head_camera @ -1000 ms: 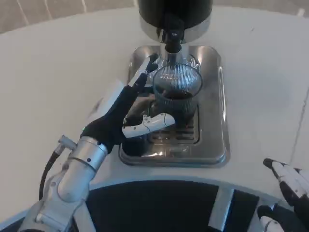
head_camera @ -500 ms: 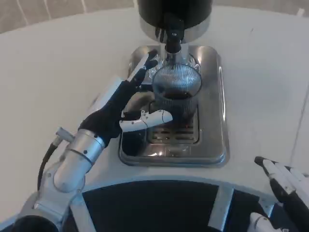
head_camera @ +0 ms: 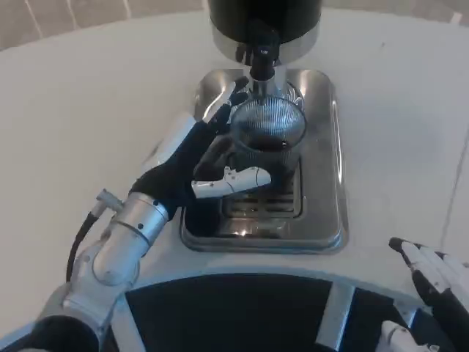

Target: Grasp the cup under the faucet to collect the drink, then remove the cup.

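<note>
My gripper will carry the cup from under the faucet, and the dark drink (head_camera: pixel 268 142) should stay inside because it is well below the clear cup's rim (head_camera: pixel 268 103).
A ribbed clear cup (head_camera: pixel 268 138) with dark drink in it stands on the steel drip tray (head_camera: pixel 322 205), right under the black faucet (head_camera: pixel 261 53). My left hand (head_camera: pixel 192 163) reaches in from the left with its fingers spread around the cup. The upper fingers (head_camera: pixel 233 95) lie by the cup's left rim and the thumb (head_camera: pixel 233 181) crosses in front of its base. I cannot tell whether they touch the cup. My right hand (head_camera: pixel 434 282) is low at the bottom right edge, fingers apart, holding nothing.
The black dispenser body (head_camera: pixel 264 18) rises behind the tray. The tray's grate (head_camera: pixel 267 204) lies just in front of the cup. White table (head_camera: pixel 88 117) spreads to the left and right, and a dark edge (head_camera: pixel 234 308) runs along the near side.
My left hand has slid a little to the right, closer around the cup, the thumb now further under its front. The right hand has barely shifted.
</note>
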